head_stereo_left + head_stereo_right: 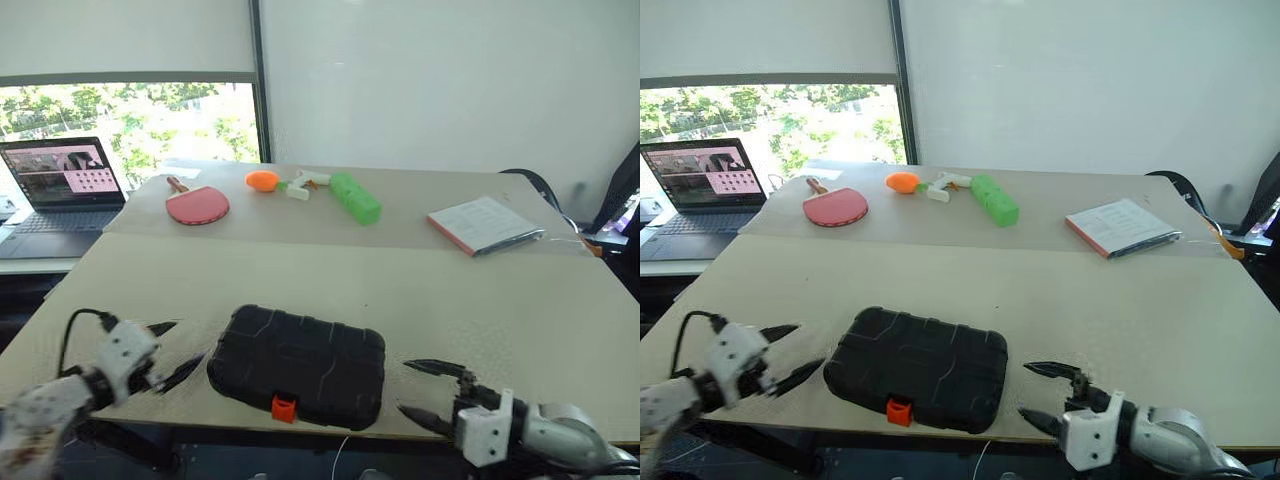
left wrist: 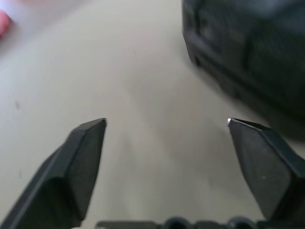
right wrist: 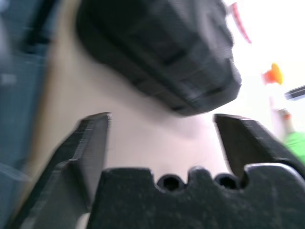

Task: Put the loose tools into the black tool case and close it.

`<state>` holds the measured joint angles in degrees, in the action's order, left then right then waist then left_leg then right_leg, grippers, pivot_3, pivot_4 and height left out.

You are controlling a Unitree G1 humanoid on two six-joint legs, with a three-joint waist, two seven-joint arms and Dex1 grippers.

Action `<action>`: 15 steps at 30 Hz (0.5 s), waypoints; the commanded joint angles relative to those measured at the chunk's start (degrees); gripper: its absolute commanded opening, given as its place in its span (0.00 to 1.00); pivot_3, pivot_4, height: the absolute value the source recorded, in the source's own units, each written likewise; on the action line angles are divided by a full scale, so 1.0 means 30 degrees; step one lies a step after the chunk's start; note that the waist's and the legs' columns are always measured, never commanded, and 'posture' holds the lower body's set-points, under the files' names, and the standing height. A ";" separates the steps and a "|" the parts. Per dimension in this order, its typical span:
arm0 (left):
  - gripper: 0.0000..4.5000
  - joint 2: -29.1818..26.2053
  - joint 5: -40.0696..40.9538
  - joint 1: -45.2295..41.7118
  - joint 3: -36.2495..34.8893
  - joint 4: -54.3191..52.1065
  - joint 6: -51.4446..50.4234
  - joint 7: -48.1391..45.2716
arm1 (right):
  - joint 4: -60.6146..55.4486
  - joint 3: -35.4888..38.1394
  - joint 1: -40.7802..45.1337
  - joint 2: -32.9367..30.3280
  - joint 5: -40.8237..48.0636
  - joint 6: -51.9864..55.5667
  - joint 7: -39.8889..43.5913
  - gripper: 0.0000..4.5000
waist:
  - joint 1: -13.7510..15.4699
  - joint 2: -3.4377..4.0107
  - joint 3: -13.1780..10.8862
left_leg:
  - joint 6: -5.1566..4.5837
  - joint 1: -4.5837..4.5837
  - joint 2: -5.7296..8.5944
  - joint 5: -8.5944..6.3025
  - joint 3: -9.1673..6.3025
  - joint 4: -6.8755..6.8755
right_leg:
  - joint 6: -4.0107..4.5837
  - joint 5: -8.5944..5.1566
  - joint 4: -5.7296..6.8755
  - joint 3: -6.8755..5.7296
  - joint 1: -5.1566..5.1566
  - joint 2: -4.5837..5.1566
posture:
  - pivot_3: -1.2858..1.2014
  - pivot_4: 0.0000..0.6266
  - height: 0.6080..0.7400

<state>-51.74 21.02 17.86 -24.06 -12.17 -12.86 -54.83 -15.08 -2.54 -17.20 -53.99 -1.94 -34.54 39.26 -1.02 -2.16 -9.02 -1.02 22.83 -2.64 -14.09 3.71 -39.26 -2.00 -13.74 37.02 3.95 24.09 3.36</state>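
Observation:
The case's orange latch [image 1: 284, 408] faces the table's front edge, so my grippers should turn the case toward my right gripper before my left gripper steadies the case's lid [image 1: 298, 358].
The black tool case [image 1: 300, 365] lies shut near the table's front edge, its orange latch [image 1: 284, 407] facing me. The loose tools are out of view. My left gripper [image 1: 190, 340] hovers just left of the case, open, with nothing between its fingers; in the left wrist view the case [image 2: 252, 62] sits beyond one finger. My right gripper [image 1: 403, 386] is open and empty just right of the case, pointing toward it. In the right wrist view a corner of the case [image 3: 162, 52] lies ahead of the spread fingers.
On the far table lie a red paddle [image 1: 197, 205], an orange object [image 1: 262, 180], a green block [image 1: 355, 198] and a booklet [image 1: 485, 225]. A laptop [image 1: 60, 195] stands at the far left. The case sits close to the table edge [image 1: 420, 432].

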 commanded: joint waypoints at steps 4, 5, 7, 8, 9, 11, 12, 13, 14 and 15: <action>1.00 -0.2704 0.1294 -0.4470 0.1166 0.3338 -0.2704 -0.3464 | -0.5636 0.0755 -0.3206 -0.2633 0.7477 0.7413 0.3412 0.93 | 0.0451 -0.0001 0.0001 | 0.0017 -0.0065 -0.0027 0.0011 0.0020 0.0007 | -0.0023 -0.0141 0.0014 -0.0019 -0.0017 0.0001 | 0.52 0.24 0.99; 1.00 -0.2690 0.1088 -0.5890 0.1986 0.4017 -0.2672 -0.3794 | -0.6201 0.0670 -0.3233 -0.2786 0.8122 0.8430 0.3692 0.87 | 0.0513 -0.0022 0.0008 | 0.0021 -0.0101 -0.0031 0.0013 0.0017 0.0007 | -0.0027 -0.0143 0.0013 -0.0038 -0.0011 -0.0001 | 0.52 0.24 0.99; 0.94 -0.2459 0.0455 -0.8838 0.3886 0.5367 -0.2265 -0.4888 | -0.6971 0.0352 -0.2932 -0.2924 0.8904 0.9726 0.4222 0.75 | 0.0593 -0.0110 0.0045 | 0.0033 -0.0128 -0.0023 0.0018 0.0022 0.0006 | -0.0023 -0.0129 0.0004 -0.0040 -0.0022 -0.0020 | 0.52 0.24 0.99; 0.89 -0.2249 0.0440 -1.0347 0.4668 0.5996 -0.2355 -0.5584 | -0.7211 0.0165 -0.2616 -0.2755 0.9119 1.0338 0.4228 0.69 | 0.0573 -0.0167 0.0082 | 0.0039 -0.0128 -0.0019 0.0022 0.0027 0.0006 | -0.0020 -0.0124 0.0003 -0.0040 -0.0038 -0.0025 | 0.52 0.24 0.99; 0.85 -0.2109 0.0392 -1.1686 0.5435 0.6511 -0.2551 -0.6220 | -0.7390 0.0015 -0.2289 -0.2531 0.9273 1.0879 0.4232 0.62 | 0.0570 -0.0189 0.0092 | 0.0039 -0.0114 -0.0022 0.0021 0.0043 0.0006 | -0.0013 -0.0118 -0.0001 -0.0033 -0.0087 -0.0029 | 0.52 0.24 0.99; 0.71 -0.2010 0.0318 -1.3365 0.6505 0.7251 -0.2668 -0.7426 | -0.7643 -0.0216 -0.1783 -0.2134 0.9373 1.1770 0.4259 0.48 | 0.0478 -0.0229 0.0114 | 0.0040 -0.0048 -0.0021 0.0020 0.0045 0.0006 | 0.0012 -0.0051 -0.0004 -0.0033 -0.0040 -0.0044 | 0.52 0.24 0.99; 0.59 -0.1991 0.0214 -1.3989 0.7031 0.7494 -0.2544 -0.8085 | -0.7723 -0.0390 -0.1587 -0.1958 0.9337 1.2082 0.4371 0.37 | 0.0385 -0.0226 0.0115 | 0.0047 0.0003 -0.0023 0.0014 0.0047 0.0006 | -0.0009 0.0032 -0.0005 -0.0027 0.0014 -0.0054 | 0.52 0.24 0.99; 0.54 -0.1855 -0.0068 -1.4790 0.7732 0.7763 -0.2202 -0.8766 | -0.7766 -0.0751 -0.1429 -0.1727 0.9134 1.2252 0.4492 0.31 | 0.0332 -0.0227 0.0115 | 0.0050 0.0026 -0.0024 -0.0006 0.0053 0.0010 | -0.0010 0.0024 -0.0010 -0.0014 0.0039 -0.0064 | 0.52 0.24 0.99; 0.46 -0.1764 -0.0271 -1.5367 0.8229 0.7989 -0.1947 -0.9231 | -0.7812 -0.0987 -0.1319 -0.1536 0.8975 1.2398 0.4597 0.22 | 0.0331 -0.0227 0.0115 | 0.0047 0.0044 -0.0025 -0.0022 0.0034 0.0010 | -0.0011 0.0010 -0.0006 -0.0015 0.0041 -0.0091 | 0.52 0.24 0.99; 0.37 -0.1414 -0.0482 -1.6209 0.8780 0.8260 -0.1686 -0.9628 | -0.7829 -0.1364 -0.1207 -0.1326 0.8735 1.2487 0.4768 0.15 | 0.0334 -0.0226 0.0114 | 0.0039 0.0063 -0.0029 -0.0039 0.0024 0.0012 | -0.0002 -0.0006 -0.0006 -0.0018 0.0058 -0.0106 | 0.52 0.24 0.99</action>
<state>-56.45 20.37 -28.15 0.74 12.04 -19.56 -81.04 -36.63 -5.57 -21.22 -58.59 24.66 2.14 52.56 -0.02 -2.83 -8.68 -0.92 23.08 -2.73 -14.22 3.75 -39.22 -2.01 -13.80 37.01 3.90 24.30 3.01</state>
